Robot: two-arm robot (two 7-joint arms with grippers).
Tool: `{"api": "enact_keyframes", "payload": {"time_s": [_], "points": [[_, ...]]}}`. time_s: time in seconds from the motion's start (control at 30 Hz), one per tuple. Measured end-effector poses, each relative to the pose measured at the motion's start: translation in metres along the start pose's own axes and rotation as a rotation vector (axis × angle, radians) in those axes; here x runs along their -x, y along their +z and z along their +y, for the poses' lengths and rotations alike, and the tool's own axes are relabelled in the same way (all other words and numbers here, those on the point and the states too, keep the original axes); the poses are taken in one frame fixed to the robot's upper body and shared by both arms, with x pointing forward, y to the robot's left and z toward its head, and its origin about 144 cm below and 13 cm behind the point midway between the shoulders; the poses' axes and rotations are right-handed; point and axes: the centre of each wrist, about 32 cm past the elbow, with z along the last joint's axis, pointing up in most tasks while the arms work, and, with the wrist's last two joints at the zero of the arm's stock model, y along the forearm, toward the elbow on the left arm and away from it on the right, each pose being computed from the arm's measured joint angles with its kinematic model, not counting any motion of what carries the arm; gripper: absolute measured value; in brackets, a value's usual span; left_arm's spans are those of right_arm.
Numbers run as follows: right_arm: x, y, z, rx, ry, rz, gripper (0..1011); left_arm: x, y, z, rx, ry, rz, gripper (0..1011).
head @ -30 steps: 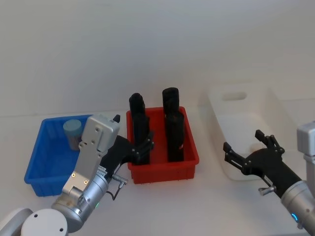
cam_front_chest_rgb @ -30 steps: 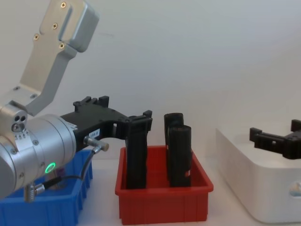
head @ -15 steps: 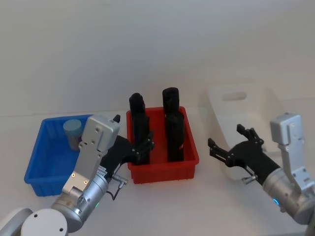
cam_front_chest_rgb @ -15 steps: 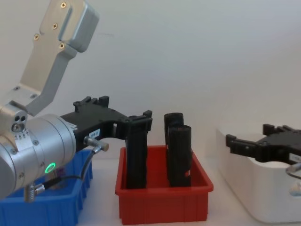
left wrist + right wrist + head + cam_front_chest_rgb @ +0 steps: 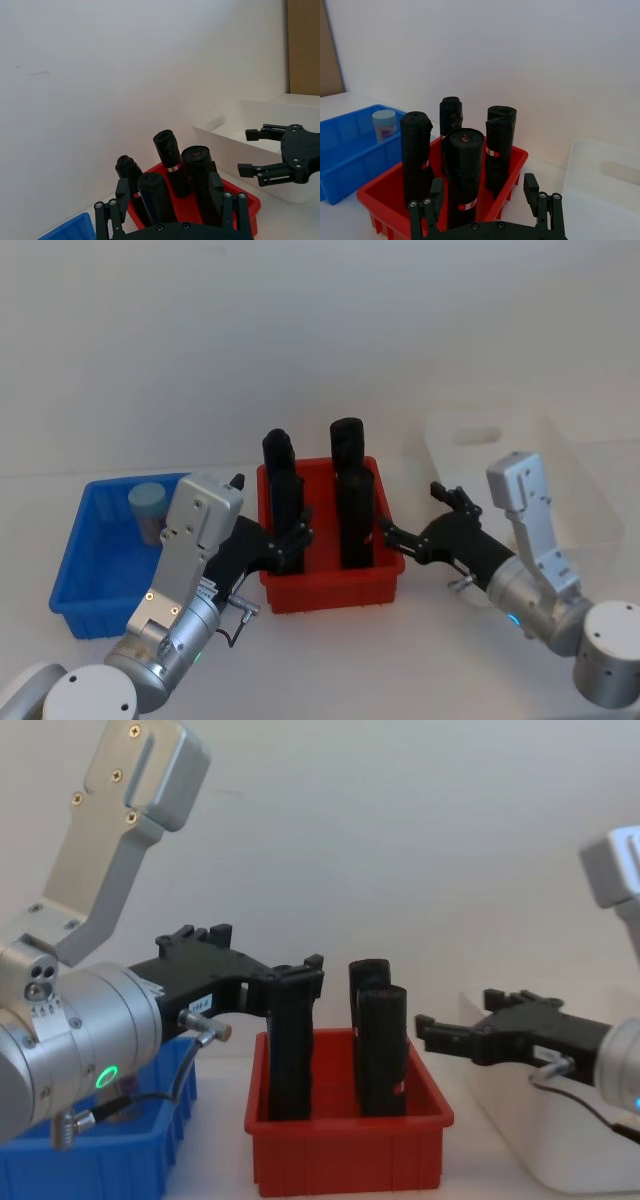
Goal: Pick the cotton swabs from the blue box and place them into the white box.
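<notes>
The near black roll [image 5: 382, 1050] should come away by itself when I lift it and leave the far black roll standing, because their tops [image 5: 371, 977] are separate.
One cotton swabs jar [image 5: 148, 508] with a pale lid stands in the far corner of the blue box [image 5: 75, 580]; the right wrist view shows the jar [image 5: 385, 125] too. The white box [image 5: 575, 475] sits at the right. My left gripper [image 5: 288, 538] hangs open and empty over the near left part of the red bin, right of the blue box. My right gripper [image 5: 412, 513] is open and empty between the red bin and the white box, fingers pointing left toward the bin. From the chest, the right gripper [image 5: 455, 1012] hovers beside the white box [image 5: 530, 1140].
A red bin [image 5: 330, 592] in the middle holds several tall black upright rolls [image 5: 355, 515]. Both sets of fingers are close to these rolls. Bare white table lies in front of the three containers, and a white wall stands behind them.
My right gripper has swung left, from the white box's near end to the red bin's right edge, staying open. The left arm has not moved.
</notes>
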Motion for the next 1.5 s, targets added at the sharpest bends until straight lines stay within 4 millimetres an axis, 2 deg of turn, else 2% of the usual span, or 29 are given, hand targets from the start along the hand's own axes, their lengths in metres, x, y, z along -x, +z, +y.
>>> {"api": "enact_keyframes", "payload": {"time_s": [0.33, 0.83, 1.03, 1.27, 1.4, 1.5], "points": [[-0.001, -0.001, 0.038, 0.010, 0.067, -0.026, 1001, 0.000, 0.000, 0.000, 0.000, 0.000, 0.000, 1004], [-0.005, -0.002, 0.075, 0.038, 0.114, -0.047, 997, 0.000, 0.000, 0.000, 0.000, 0.000, 0.000, 1004], [-0.006, -0.004, 0.085, 0.049, 0.133, -0.046, 886, 0.000, 0.000, 0.000, 0.000, 0.000, 0.000, 1004], [-0.007, -0.006, 0.093, 0.056, 0.152, -0.044, 673, 0.000, 0.000, 0.000, 0.000, 0.000, 0.000, 1004], [-0.008, -0.006, 0.096, 0.056, 0.158, -0.040, 517, 0.000, 0.000, 0.000, 0.000, 0.000, 0.000, 1004], [-0.008, -0.007, 0.097, 0.054, 0.157, -0.038, 497, 0.000, 0.000, 0.000, 0.000, 0.000, 0.000, 1004]]}}
